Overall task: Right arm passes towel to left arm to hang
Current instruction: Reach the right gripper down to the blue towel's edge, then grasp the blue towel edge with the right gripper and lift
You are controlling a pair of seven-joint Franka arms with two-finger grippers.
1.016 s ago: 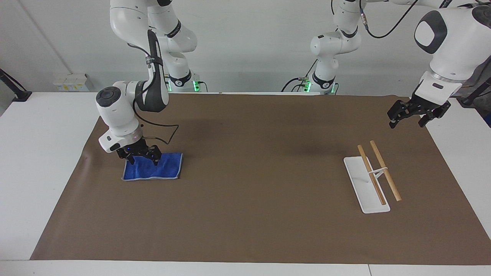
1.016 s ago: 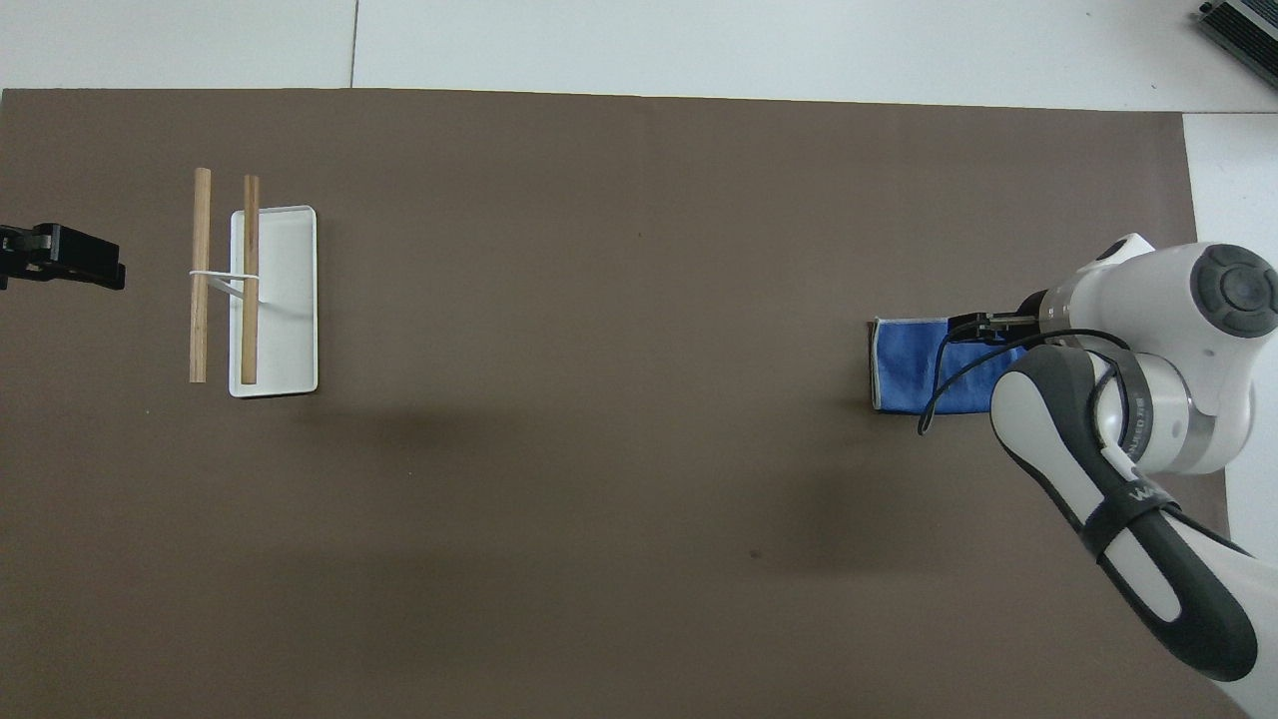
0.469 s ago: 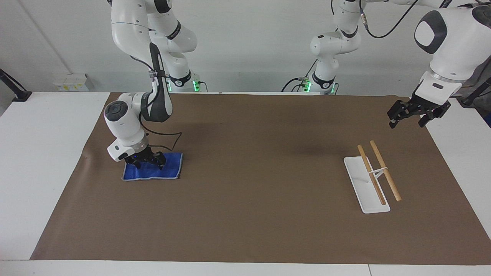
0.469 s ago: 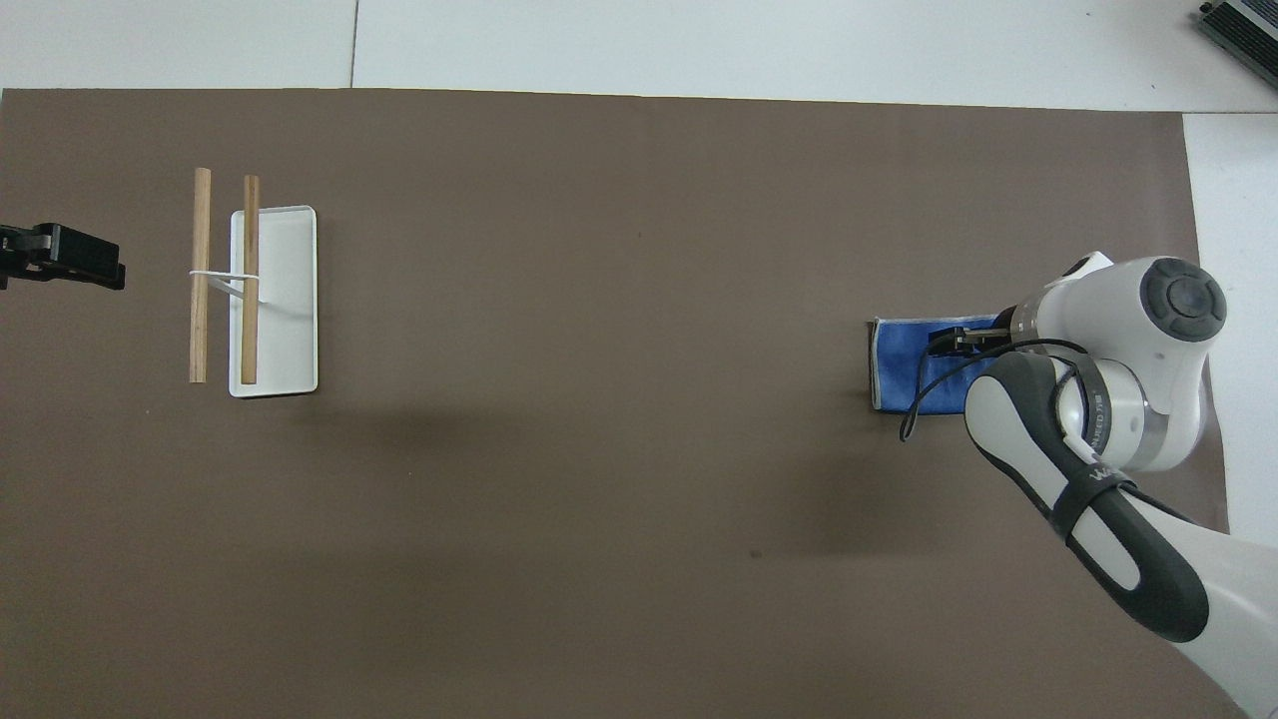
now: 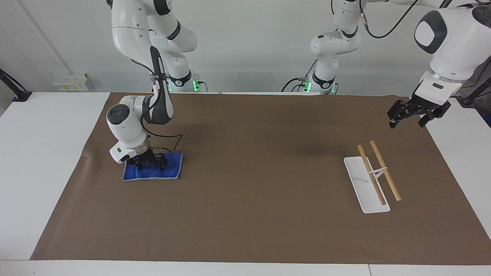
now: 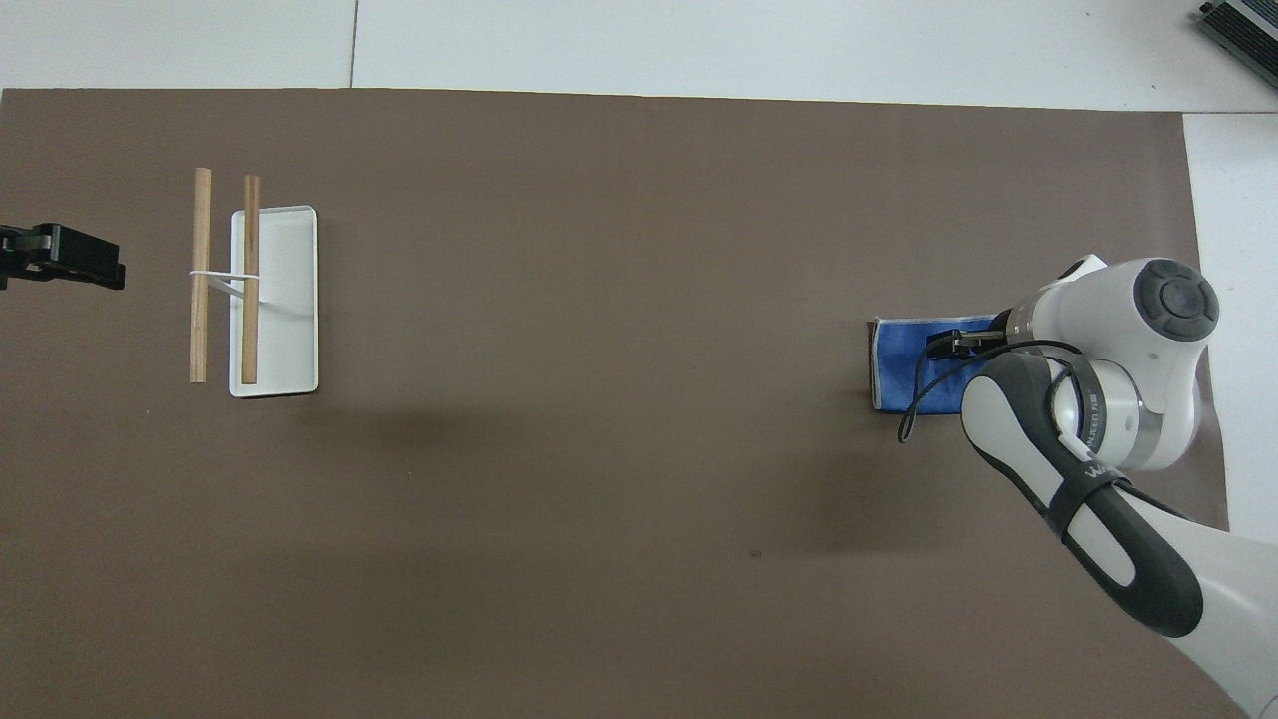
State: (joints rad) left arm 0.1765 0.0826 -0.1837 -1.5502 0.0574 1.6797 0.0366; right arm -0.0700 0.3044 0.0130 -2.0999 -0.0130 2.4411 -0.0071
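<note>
My right gripper will carry the blue towel (image 6: 907, 365), and the towel will stay spread out beyond the gripper, because the towel's loose edge (image 6: 876, 365) is straight and smooth.
The blue towel (image 5: 153, 174) lies flat on the brown mat at the right arm's end of the table. It also shows in the overhead view (image 6: 899, 364). My right gripper (image 5: 148, 164) is down on the middle of the towel, open, with its fingers spread and their tips at the cloth. In the overhead view the right gripper (image 6: 954, 348) is mostly hidden under its own wrist. My left gripper (image 5: 407, 119) waits open and empty in the air over the mat's edge at the left arm's end, and its tip shows in the overhead view (image 6: 62, 268).
A rack with a white base (image 5: 364, 191) and two raised wooden bars (image 5: 385, 170) stands toward the left arm's end, also in the overhead view (image 6: 285, 300). The brown mat (image 5: 253, 172) covers the table. The right arm's loose black cable (image 5: 168, 140) hangs beside the towel.
My right gripper has come down onto the towel and shifted slightly toward the table's middle. The towel and the left arm have not moved.
</note>
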